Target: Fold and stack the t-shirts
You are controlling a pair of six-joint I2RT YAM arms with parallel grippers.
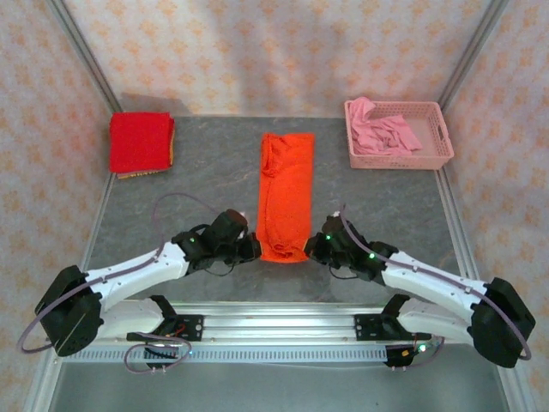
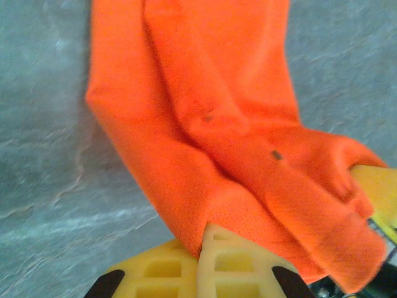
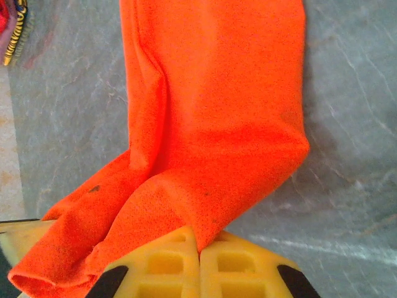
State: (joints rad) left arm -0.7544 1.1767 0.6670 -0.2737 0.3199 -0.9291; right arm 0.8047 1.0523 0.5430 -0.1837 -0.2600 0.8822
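My left gripper keeps carrying the hem forward until it lies across the t-shirt's middle [image 1: 286, 182], as my fingers hold both corners of the orange t-shirt's hem [image 1: 284, 257].
The orange t-shirt [image 1: 286, 193] lies as a long narrow strip down the middle of the grey table. Its near hem is lifted slightly. My left gripper [image 1: 254, 247] is shut on the hem's left corner, where the yellow fingertips [image 2: 214, 239] pinch orange cloth [image 2: 205, 112]. At the hem's right corner my right gripper [image 1: 312, 249] is shut too, cloth [image 3: 211, 112] caught between its yellow fingers [image 3: 186, 239]. The red t-shirt [image 1: 141, 142] sits folded in a neat square at the back left.
A pink lattice basket [image 1: 437, 158] with pink cloth [image 1: 382, 133] inside stands at the back right. Patterned walls and metal rails close in the table on three sides. The arm bases sit on a rail along the near edge.
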